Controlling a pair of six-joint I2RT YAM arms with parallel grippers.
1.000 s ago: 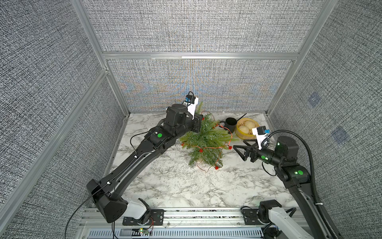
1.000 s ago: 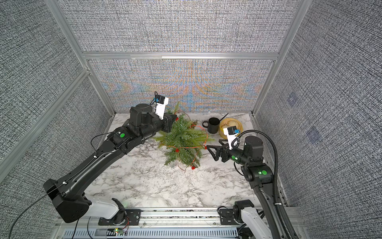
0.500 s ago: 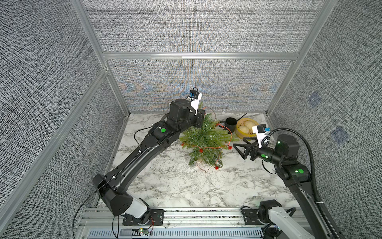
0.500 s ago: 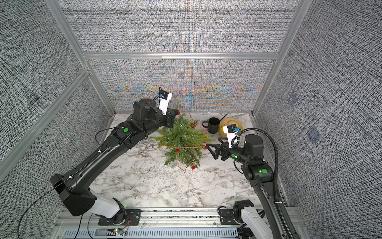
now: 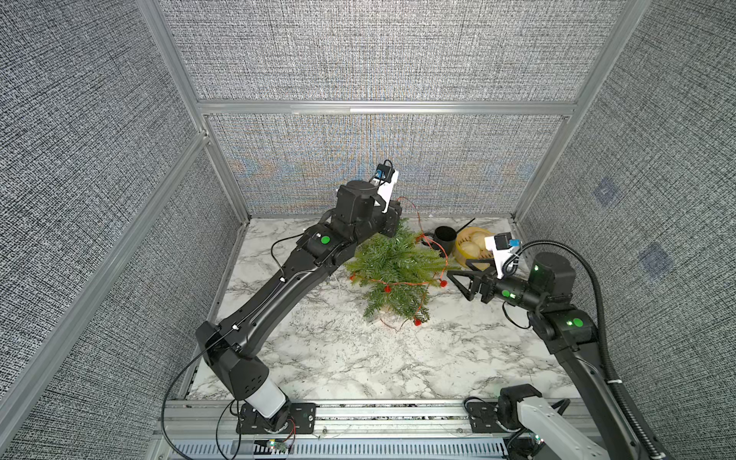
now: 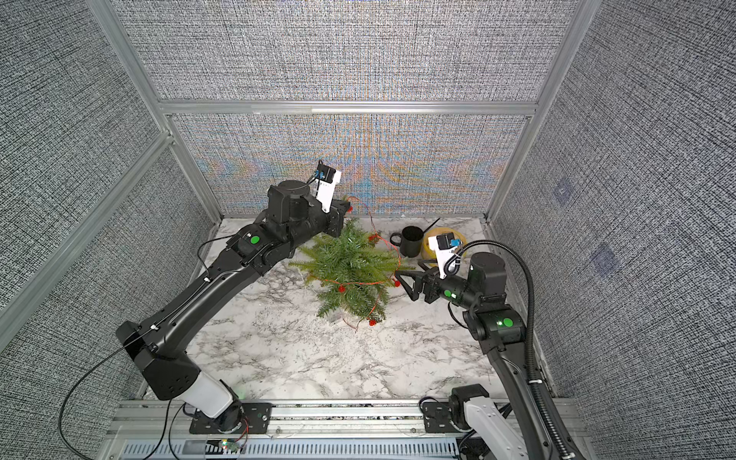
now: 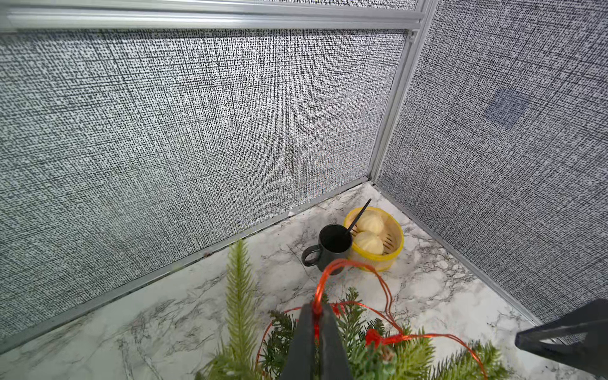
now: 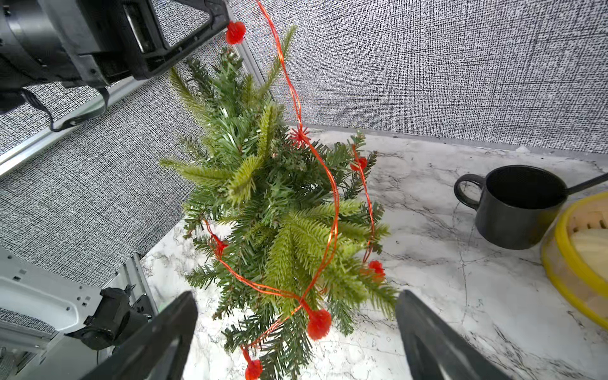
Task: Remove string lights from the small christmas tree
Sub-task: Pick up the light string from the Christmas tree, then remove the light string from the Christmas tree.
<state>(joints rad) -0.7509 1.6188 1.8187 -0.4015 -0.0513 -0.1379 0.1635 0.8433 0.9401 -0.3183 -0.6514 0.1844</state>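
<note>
The red wire is held clear of the treetop by my left gripper, so my right gripper should carry on going up to the red wire's free part (image 8: 291, 91) and close there.
The small christmas tree (image 5: 396, 271) (image 6: 350, 271) stands on the marble table, slightly tilted. The string lights (image 8: 332, 204), a red wire with red bulbs, wind round its branches. My left gripper (image 7: 316, 307) is shut on the wire above and behind the treetop (image 5: 398, 207), and a loop of wire (image 7: 348, 263) rises from its tips. My right gripper (image 8: 296, 296) (image 5: 458, 267) is open, level with the tree's right side. A red bulb (image 8: 318, 324) hangs on the tree beyond its fingertips.
A black mug (image 5: 444, 239) (image 8: 516, 207) with a black stick in it stands right of the tree by the back wall. Beside it is a yellow steamer basket (image 7: 375, 260) (image 5: 462, 249) holding two buns. Walls close in behind and on the right.
My left gripper has moved up and to the right with the wire, lifting a loop off the treetop. The right gripper has barely shifted.
</note>
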